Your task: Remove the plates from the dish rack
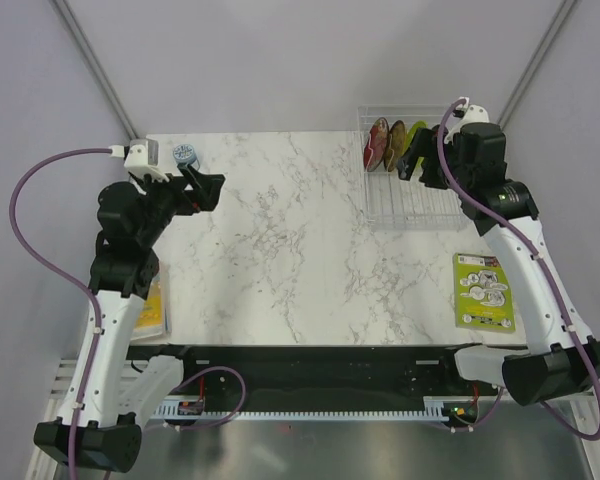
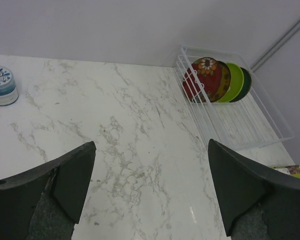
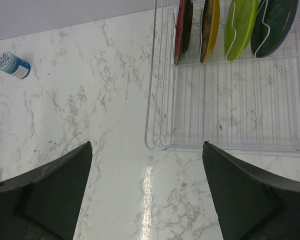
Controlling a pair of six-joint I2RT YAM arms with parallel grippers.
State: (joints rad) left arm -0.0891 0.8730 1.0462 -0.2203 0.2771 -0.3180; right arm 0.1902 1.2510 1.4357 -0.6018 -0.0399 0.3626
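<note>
A gap (image 3: 196, 39) lies between the red floral plate and the amber-brown plate, so the robot's right gripper should keep going toward the red rim (image 1: 380, 125) and close across it.
The white wire dish rack (image 1: 410, 205) stands at the table's back right. Four plates stand upright in its far slots: red floral (image 2: 205, 77), amber-brown (image 2: 224, 82), lime green (image 2: 235, 82), dark teal-blue (image 2: 245, 84). In the right wrist view they are edge-on: red (image 3: 182, 27), amber (image 3: 210, 27), green (image 3: 240, 27), teal (image 3: 272, 25). My right gripper (image 1: 420, 160) is open and empty, held above the rack near the plates. My left gripper (image 1: 208, 190) is open and empty above the table's back left, far from the rack.
A small blue-grey round container (image 1: 185, 155) sits at the back left corner. A green-and-white printed card (image 1: 482, 292) lies at the right edge, in front of the rack. A yellow item (image 1: 152, 310) lies at the left edge.
</note>
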